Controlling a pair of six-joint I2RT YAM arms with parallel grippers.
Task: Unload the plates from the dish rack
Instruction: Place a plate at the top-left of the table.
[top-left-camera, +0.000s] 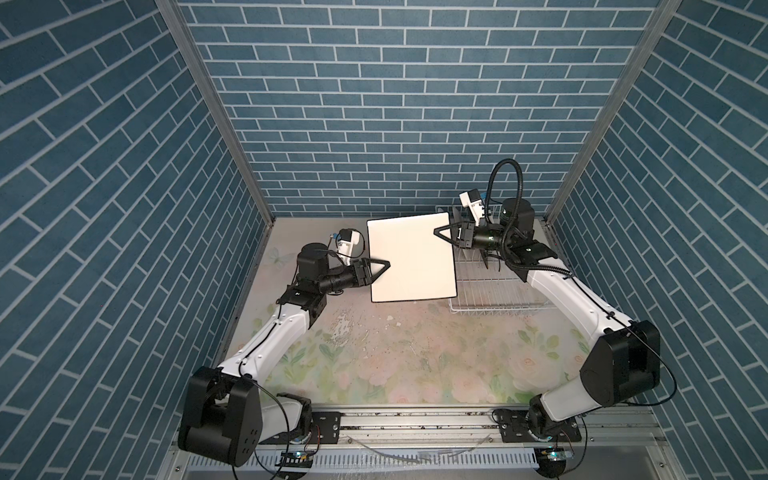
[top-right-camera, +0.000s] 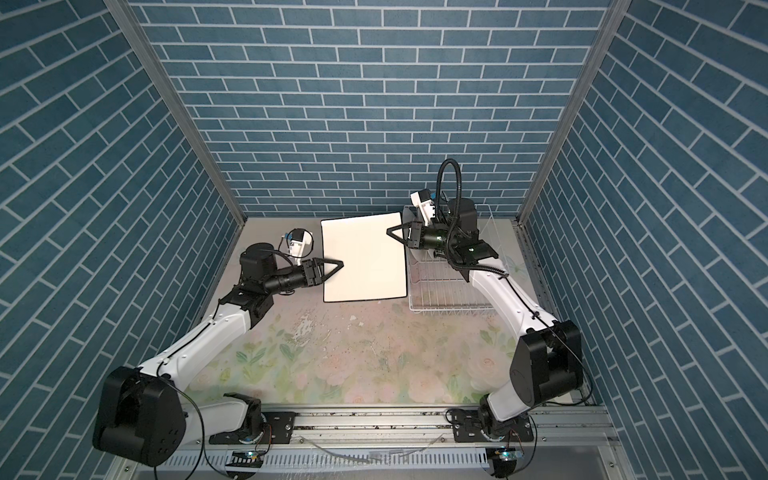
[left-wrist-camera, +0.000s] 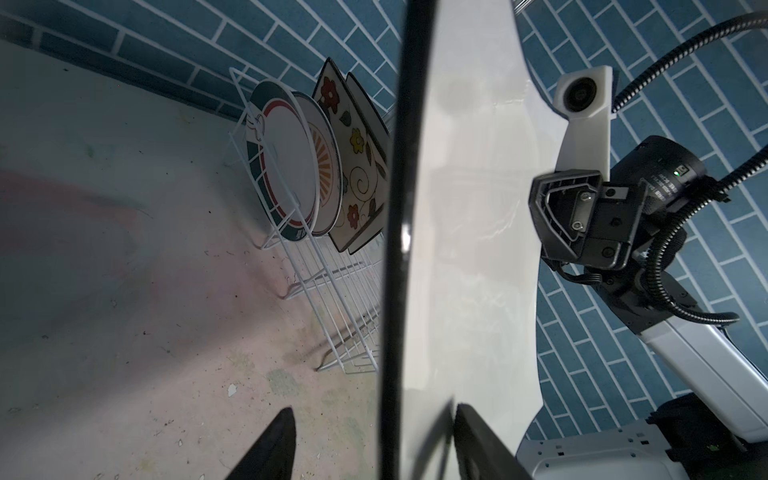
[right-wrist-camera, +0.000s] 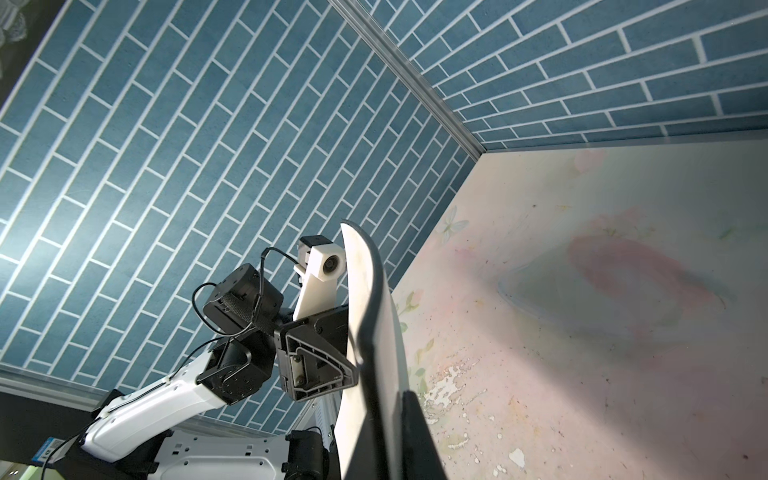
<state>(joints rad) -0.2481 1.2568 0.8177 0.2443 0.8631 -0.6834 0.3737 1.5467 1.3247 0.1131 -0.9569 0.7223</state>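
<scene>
My left gripper should close first, since it is open around the white plate's edge (top-left-camera: 374, 270). My right gripper should then open and go back to the dish rack (top-left-camera: 500, 281).
A square white plate (top-left-camera: 411, 257) (top-right-camera: 363, 257) with a black rim hangs tilted above the table, between the two arms. My right gripper (top-left-camera: 436, 231) (right-wrist-camera: 386, 440) is shut on its right edge. My left gripper (top-left-camera: 388, 264) (left-wrist-camera: 374, 446) straddles the left edge, open: one finger lies against the white face, the other stands off from the black rim. The white wire dish rack (top-left-camera: 486, 286) (left-wrist-camera: 340, 299) is at the back right. In the left wrist view it holds upright plates: a round one with a green and red rim (left-wrist-camera: 286, 166), a sunburst one (left-wrist-camera: 328, 166) and a flowered square one (left-wrist-camera: 353, 166).
The table top has a worn floral print (top-left-camera: 374, 353). Blue brick-pattern walls close in the back and both sides. My right arm reaches over the rack. A metal rail (top-left-camera: 415, 419) runs along the front edge between the arm bases.
</scene>
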